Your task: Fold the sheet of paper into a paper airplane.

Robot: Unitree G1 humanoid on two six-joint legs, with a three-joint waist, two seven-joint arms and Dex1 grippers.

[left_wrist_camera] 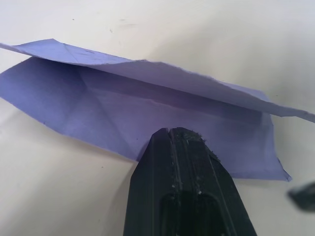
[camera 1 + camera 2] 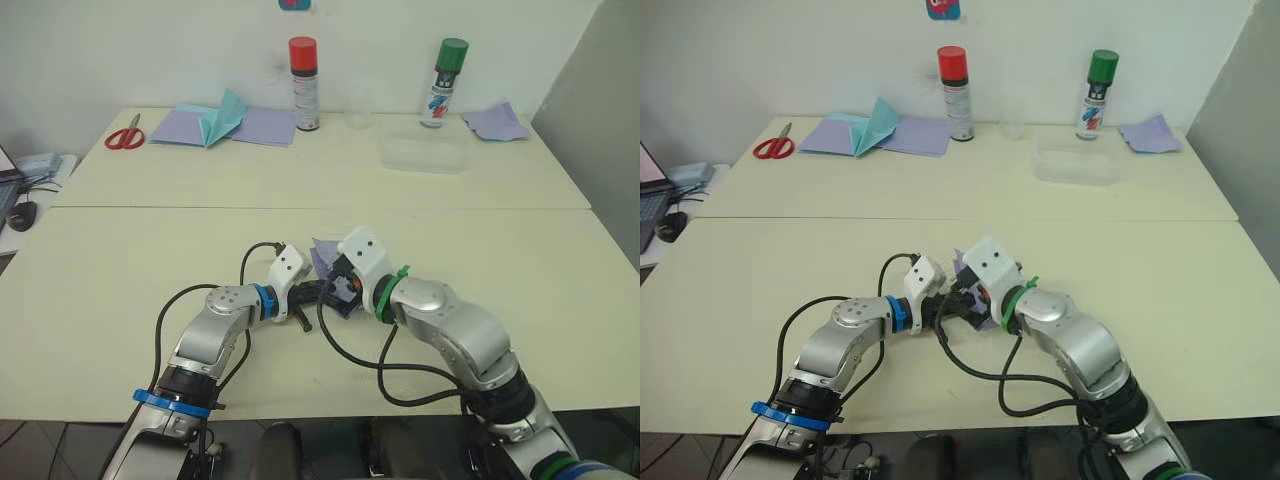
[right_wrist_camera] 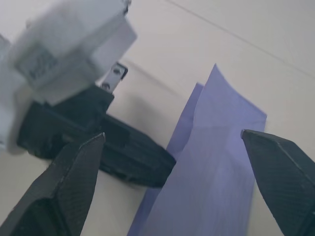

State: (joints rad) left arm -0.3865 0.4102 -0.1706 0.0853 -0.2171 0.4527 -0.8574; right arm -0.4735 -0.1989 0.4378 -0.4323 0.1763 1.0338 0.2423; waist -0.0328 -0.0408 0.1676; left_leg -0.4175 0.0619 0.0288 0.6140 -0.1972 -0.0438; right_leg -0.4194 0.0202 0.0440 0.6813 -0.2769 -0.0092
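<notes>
The sheet's lower layer (image 3: 184,123) shows underneath. So the sheet's upper flap (image 3: 214,157) will open along its crease and spread the sheet wide when I pull it.
The sheet of paper (image 1: 147,108) is lavender and lies folded in half on the near table, its upper flap lifted slightly along the crease. Its far corner peeks out behind the grippers (image 2: 322,255). My left gripper (image 1: 170,132) is shut, with nothing between the fingers, and its tip rests on the paper's lower layer at the near edge. My right gripper (image 3: 172,135) is open wide just above the paper (image 3: 216,167), its fingers straddling the left gripper's tip (image 3: 123,147). The two grippers meet at the table's middle (image 2: 335,290).
On the far table stand a red-capped spray can (image 2: 304,84), a green-capped can (image 2: 442,82) and a clear plastic container (image 2: 423,153). Red scissors (image 2: 125,135), a teal paper piece (image 2: 225,115) on lavender sheets, and a lavender scrap (image 2: 497,121) lie there too.
</notes>
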